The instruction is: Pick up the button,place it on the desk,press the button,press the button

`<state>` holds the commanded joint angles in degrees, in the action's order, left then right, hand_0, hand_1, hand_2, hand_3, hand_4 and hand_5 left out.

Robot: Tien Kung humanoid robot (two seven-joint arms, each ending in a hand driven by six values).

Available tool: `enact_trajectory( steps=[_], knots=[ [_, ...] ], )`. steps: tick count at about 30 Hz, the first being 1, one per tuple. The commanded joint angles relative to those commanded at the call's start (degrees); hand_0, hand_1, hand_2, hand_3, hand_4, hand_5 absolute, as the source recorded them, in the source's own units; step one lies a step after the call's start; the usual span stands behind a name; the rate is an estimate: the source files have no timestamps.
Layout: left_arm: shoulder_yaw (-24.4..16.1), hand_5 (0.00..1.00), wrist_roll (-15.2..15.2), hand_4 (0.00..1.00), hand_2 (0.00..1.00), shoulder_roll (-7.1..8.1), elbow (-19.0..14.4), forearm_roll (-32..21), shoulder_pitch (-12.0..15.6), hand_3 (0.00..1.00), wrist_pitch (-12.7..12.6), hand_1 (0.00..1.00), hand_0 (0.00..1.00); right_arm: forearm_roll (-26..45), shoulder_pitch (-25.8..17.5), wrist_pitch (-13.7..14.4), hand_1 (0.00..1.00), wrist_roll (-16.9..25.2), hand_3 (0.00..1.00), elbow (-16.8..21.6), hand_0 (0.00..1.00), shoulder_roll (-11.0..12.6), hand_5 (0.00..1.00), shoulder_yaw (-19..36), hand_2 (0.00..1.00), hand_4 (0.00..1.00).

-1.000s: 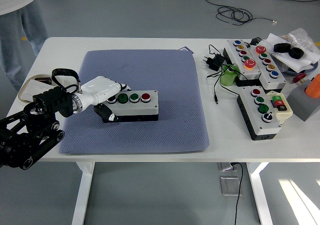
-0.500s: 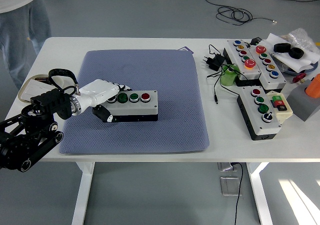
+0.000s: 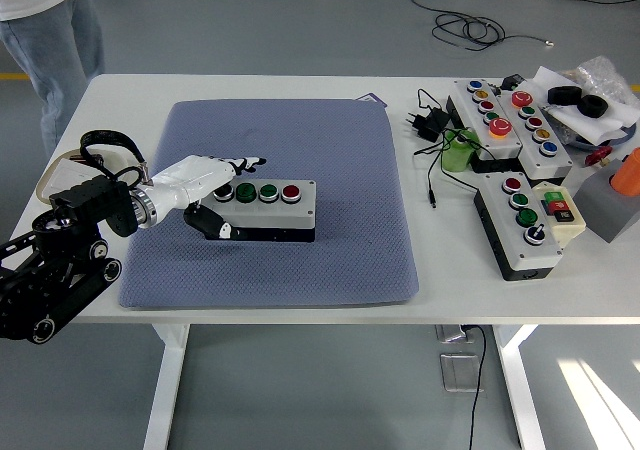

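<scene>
My left hand's fingers are over a rim [image 3: 225, 197] that peeks out beside the green buttons, so I expect a black switch [image 3: 222, 190] hidden at that end of the box.
A grey and black button box [image 3: 283, 213] lies on the blue mat [image 3: 300, 260], with two green buttons and a red one [image 3: 291, 192] in a row on top. My left hand [image 3: 235, 197] sits at the box's left end. Its black fingers [image 3: 246, 162] are spread over the back edge and its thumb [image 3: 216, 228] lies along the front side. The hand looks loose around the box, not clamped on it. My right arm is out of view.
Three more grey and black button boxes [image 3: 522, 228] [image 3: 502, 120] lie at the right with a black power adapter [image 3: 432, 122], cables, a green object [image 3: 458, 154] and a grey block [image 3: 606, 208]. A person [image 3: 50, 30] stands at the far left corner.
My left hand has drawn back to the left and its fingers have lifted and spread off the box's top. The box has not moved. The person has shifted slightly.
</scene>
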<state>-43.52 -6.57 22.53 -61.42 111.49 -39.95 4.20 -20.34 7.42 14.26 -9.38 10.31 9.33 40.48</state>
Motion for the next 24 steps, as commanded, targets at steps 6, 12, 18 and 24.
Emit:
enact_trajectory(
  steps=[6, 12, 18, 24],
  knots=[
    [-4.26, 0.434, 1.08, 0.998, 0.966, 0.81, -4.16, -0.16, 1.16, 0.998, 3.14, 0.913, 0.883, 0.38, 0.28, -0.08, 0.797, 0.2, 0.751, 0.0, 0.787, 0.0, 0.479, -0.13, 0.817, 0.412],
    [-8.87, 0.449, 3.92, 0.998, 0.984, 1.06, -10.56, 1.44, 2.37, 0.998, -0.37, 0.935, 0.899, 0.52, 0.41, -0.15, 0.797, 0.3, 0.751, 0.0, 0.787, 0.02, 0.479, -0.2, 0.817, 0.412],
    [-9.23, 0.57, 12.22, 0.958, 0.643, 1.27, -17.25, 8.44, 2.5, 0.998, -5.41, 0.558, 0.434, 0.4, 0.6, -0.2, 0.797, 0.31, 0.751, 0.0, 0.787, 0.05, 0.479, -0.2, 0.817, 0.412],
    [-8.41, 0.676, 15.85, 0.917, 0.382, 1.35, -21.34, 6.92, 2.47, 0.983, -8.09, 0.334, 0.182, 0.32, 0.87, -0.18, 0.797, 0.4, 0.751, 0.0, 0.787, 0.05, 0.479, 0.0, 0.817, 0.412]
  ],
)
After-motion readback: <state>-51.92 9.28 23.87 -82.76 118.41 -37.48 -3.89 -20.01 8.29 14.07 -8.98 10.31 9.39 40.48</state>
